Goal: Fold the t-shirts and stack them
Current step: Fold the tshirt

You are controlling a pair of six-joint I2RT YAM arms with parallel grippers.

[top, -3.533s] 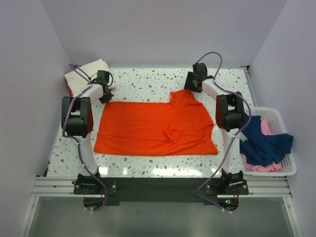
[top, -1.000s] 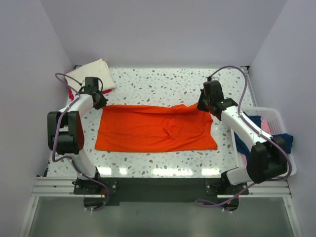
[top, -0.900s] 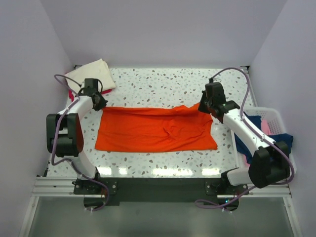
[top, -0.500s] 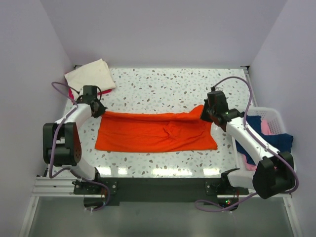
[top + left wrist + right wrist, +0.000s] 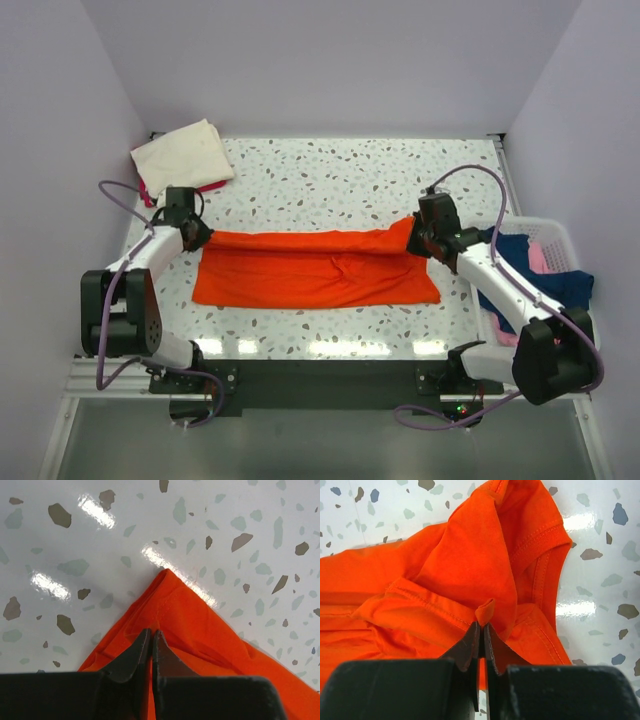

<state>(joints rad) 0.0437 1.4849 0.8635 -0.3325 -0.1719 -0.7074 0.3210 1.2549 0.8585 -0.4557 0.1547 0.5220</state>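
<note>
The orange t-shirt's upper layer (image 5: 141, 607) is even with its lower layer's side edge, so my left gripper keeps moving toward the t-shirt's near half (image 5: 228, 286) and lets go of the t-shirt's corner there.
An orange t-shirt (image 5: 315, 270) lies across the middle of the table, its far half raised and drawn toward the near edge. My left gripper (image 5: 193, 234) is shut on the shirt's far left corner (image 5: 165, 595); in the left wrist view its jaws (image 5: 151, 635) pinch the orange cloth. On the right, my right gripper (image 5: 420, 238) is shut on the far right corner, and a small fold of fabric (image 5: 485, 612) pokes up between its jaws (image 5: 480, 627). A folded cream t-shirt (image 5: 183, 150) rests on a pink one at the far left corner.
A white basket (image 5: 572, 345) at the right table edge holds a navy garment (image 5: 535, 285) and pink cloth (image 5: 538, 258). Purple walls close in on three sides. The speckled tabletop (image 5: 330, 180) shows bare behind the orange shirt.
Both grippers have pulled the shirt's far edge toward the near side, so the orange shirt now looks narrower from front to back. Both arms have drawn back with it.
</note>
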